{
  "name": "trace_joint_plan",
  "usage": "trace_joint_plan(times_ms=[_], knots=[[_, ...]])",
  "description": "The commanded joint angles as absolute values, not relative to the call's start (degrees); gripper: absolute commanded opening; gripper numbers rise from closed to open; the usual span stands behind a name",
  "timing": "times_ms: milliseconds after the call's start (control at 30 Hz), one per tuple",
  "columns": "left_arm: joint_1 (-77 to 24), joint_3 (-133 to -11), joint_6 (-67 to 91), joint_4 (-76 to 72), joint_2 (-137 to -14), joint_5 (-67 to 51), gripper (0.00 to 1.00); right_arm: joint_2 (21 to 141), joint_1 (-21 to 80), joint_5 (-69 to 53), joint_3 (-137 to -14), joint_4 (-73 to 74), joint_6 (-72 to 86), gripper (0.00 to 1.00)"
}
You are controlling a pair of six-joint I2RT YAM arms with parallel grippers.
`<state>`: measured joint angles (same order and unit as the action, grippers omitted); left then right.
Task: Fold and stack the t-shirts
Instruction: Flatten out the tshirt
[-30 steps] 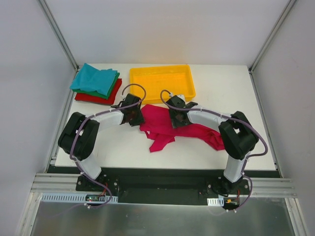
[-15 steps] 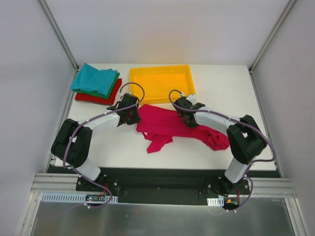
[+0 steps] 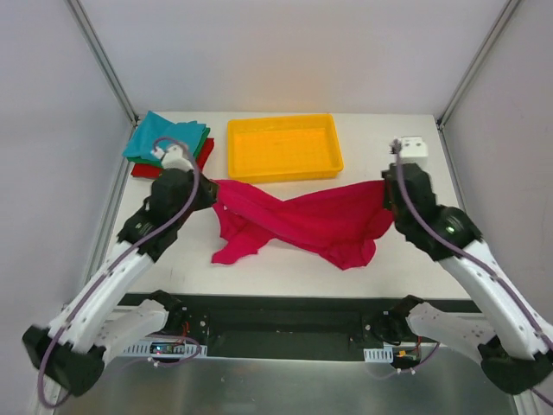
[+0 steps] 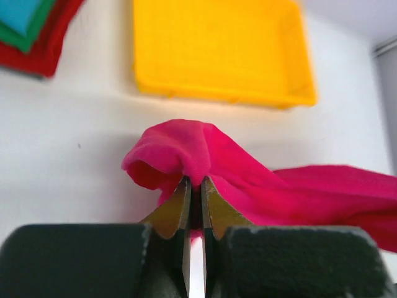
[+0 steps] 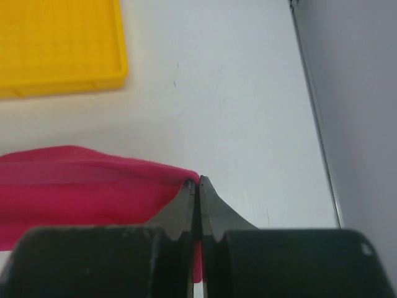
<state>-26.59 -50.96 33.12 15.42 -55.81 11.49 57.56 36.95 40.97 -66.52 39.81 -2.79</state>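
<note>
The yellow tray is standing behind the t-shirt. I should put the t-shirt down and use my left gripper to push the tray's near rim back before I fold.
A magenta-pink t-shirt hangs stretched between my two grippers above the middle of the table, its lower folds sagging toward the front. My left gripper is shut on the shirt's left end; in the left wrist view the cloth bunches over the closed gripper. At the shirt's right end my right gripper is shut on the cloth edge, pinched at the gripper. Folded teal, green and red t-shirts lie stacked at the back left.
A yellow plastic tray stands at the back centre, just behind the stretched shirt. The table's right edge and a metal frame post run close to my right gripper. The folded stack lies just behind my left arm.
Both grippers have shut on the pink shirt, lifted it and pulled apart, the left one going left and the right one going right. The shirt went from a crumpled heap to a stretched span.
</note>
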Motion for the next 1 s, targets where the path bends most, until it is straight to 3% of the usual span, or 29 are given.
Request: trace_joint_plan(times_ms=[0, 267, 567, 667, 833, 867, 967], knots=[[-26.81, -54.92, 30.33, 18.19, -40.81, 14.68, 0.0, 45.37, 36.65, 38.68, -76.27, 43.68, -12.39, 0.01], [-26.89, -67.39, 28.65, 19.86, -24.7, 6.61, 0.0, 38.85, 36.65, 21.55, -96.91, 50.27, -12.39, 0.01], [-26.89, -78.83, 26.63, 20.13, -28.82, 0.7, 0.0, 44.38, 36.74, 21.87, -111.01, 53.17, -11.95, 0.01], [-26.81, -76.57, 26.28, 20.48, -31.89, 4.11, 0.0, 47.1, 36.65, 29.33, -107.77, 53.17, -11.95, 0.01], [-26.81, -66.55, 28.38, 23.02, -41.63, 22.37, 0.0, 54.48, 34.91, 49.81, -91.89, 47.22, -13.53, 0.01], [-26.72, -64.71, 28.74, 23.29, -44.53, 24.24, 0.0, 55.62, 31.76, 48.44, -87.15, 43.98, -13.27, 0.01], [-25.41, -58.64, 32.33, 24.17, -56.57, 28.13, 0.0, 59.92, 19.63, 29.4, -73.78, 33.96, -10.03, 0.02]])
